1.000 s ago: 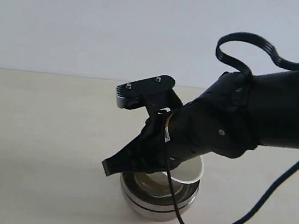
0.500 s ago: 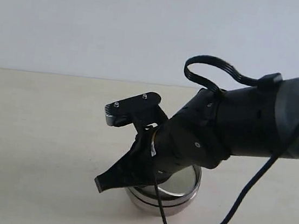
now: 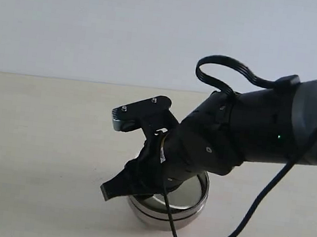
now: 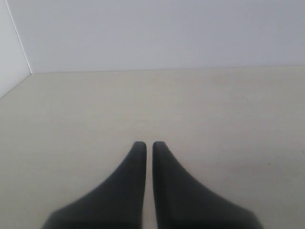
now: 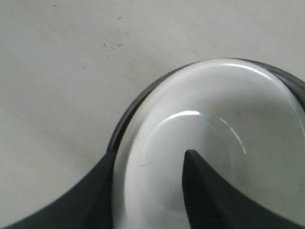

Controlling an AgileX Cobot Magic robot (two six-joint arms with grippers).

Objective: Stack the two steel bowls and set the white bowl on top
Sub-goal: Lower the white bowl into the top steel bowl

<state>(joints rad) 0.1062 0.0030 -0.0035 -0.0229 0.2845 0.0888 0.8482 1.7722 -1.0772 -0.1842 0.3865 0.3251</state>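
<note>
The dark gap next to the white bowl is uneven, so the white bowl will move and settle inside the steel bowl's rim when I push it.
The two steel bowls sit nested on the table, low in the exterior view. The white bowl rests inside the upper one, and only a dark arc of steel rim shows around it in the right wrist view. My right gripper straddles the white bowl's rim, one finger outside and one inside, with a wide gap between them. It looks open. My left gripper is shut over bare table, with nothing between its fingers.
The right arm's black body and its cable hang over the bowls and hide most of the white bowl in the exterior view. A pale wall stands behind the beige table.
The right gripper lowered the white bowl from a tilted hold above the steel bowls down into them. Its fingers appear to have spread since half a second ago.
</note>
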